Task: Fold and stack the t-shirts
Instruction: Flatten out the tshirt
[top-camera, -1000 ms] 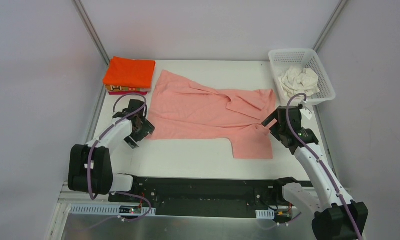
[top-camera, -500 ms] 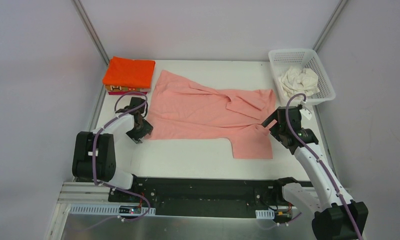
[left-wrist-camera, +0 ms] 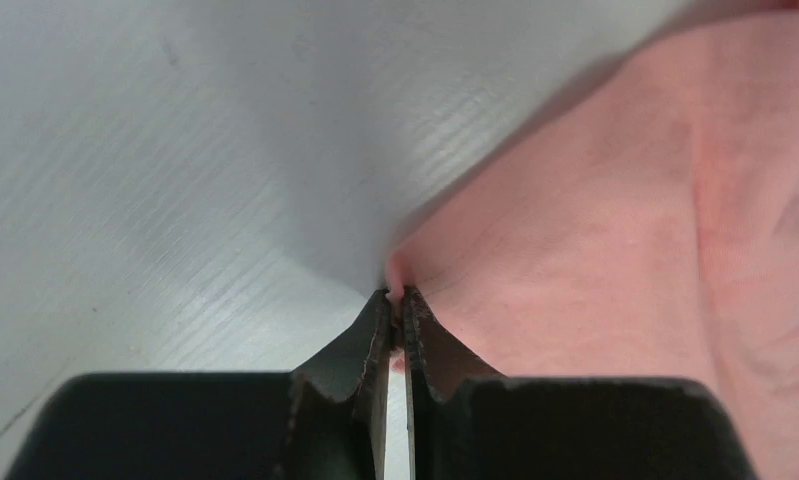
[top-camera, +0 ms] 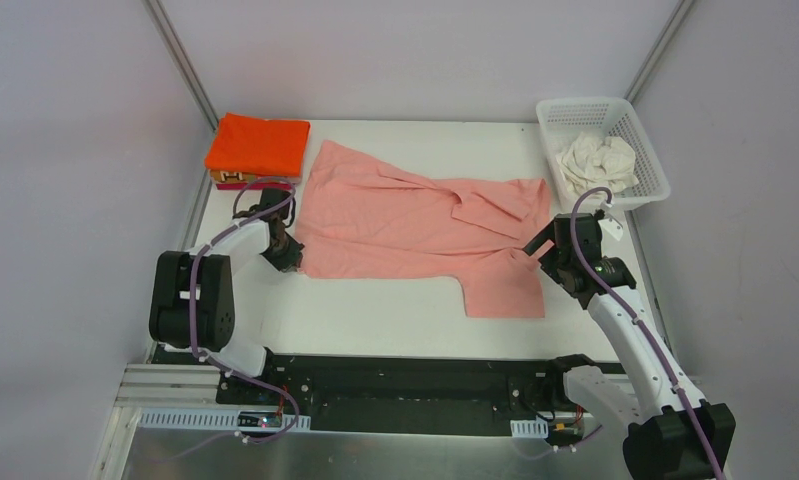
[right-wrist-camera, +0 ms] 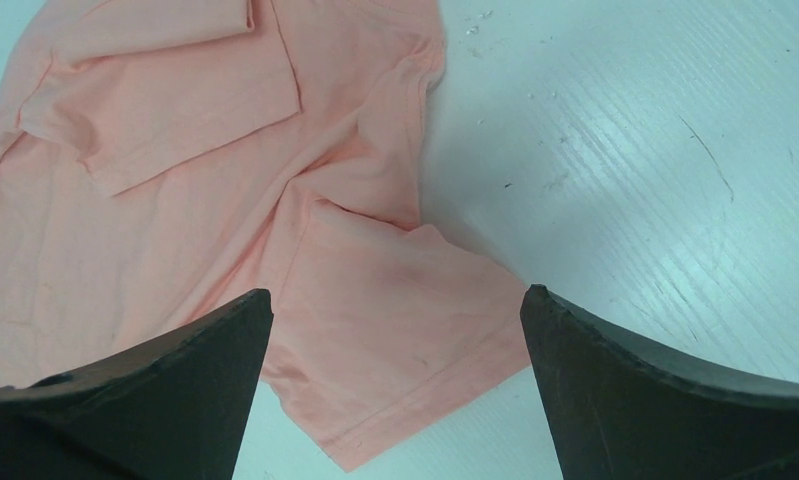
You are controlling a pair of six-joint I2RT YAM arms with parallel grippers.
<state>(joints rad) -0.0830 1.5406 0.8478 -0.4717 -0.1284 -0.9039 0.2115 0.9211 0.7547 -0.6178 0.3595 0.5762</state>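
The far sleeve (top-camera: 495, 208) is flopped, with its hem loose (top-camera: 482, 228), over the body of the salmon pink t-shirt, so I expect the sleeve to fall open when I lift the t-shirt.
A salmon pink t-shirt (top-camera: 415, 220) lies spread and rumpled across the middle of the table. My left gripper (top-camera: 291, 256) is shut on its near left corner; in the left wrist view the pink cloth (left-wrist-camera: 575, 250) is pinched between the closed fingertips (left-wrist-camera: 422, 320). My right gripper (top-camera: 541, 250) hovers open over the shirt's right sleeve (right-wrist-camera: 405, 330), nothing between its fingers (right-wrist-camera: 615, 370). A folded orange t-shirt (top-camera: 258, 144) tops a stack at the back left, with a magenta edge (top-camera: 260, 185) under it. A cream-white t-shirt (top-camera: 597, 162) lies crumpled in the basket.
A white lattice basket (top-camera: 643, 140) stands at the back right corner. Grey walls and metal posts close in the table's left, back and right sides. Bare white table (top-camera: 375, 310) lies in front of the pink shirt.
My left gripper slid right to the pink shirt's corner and closed on it. The right arm has not moved.
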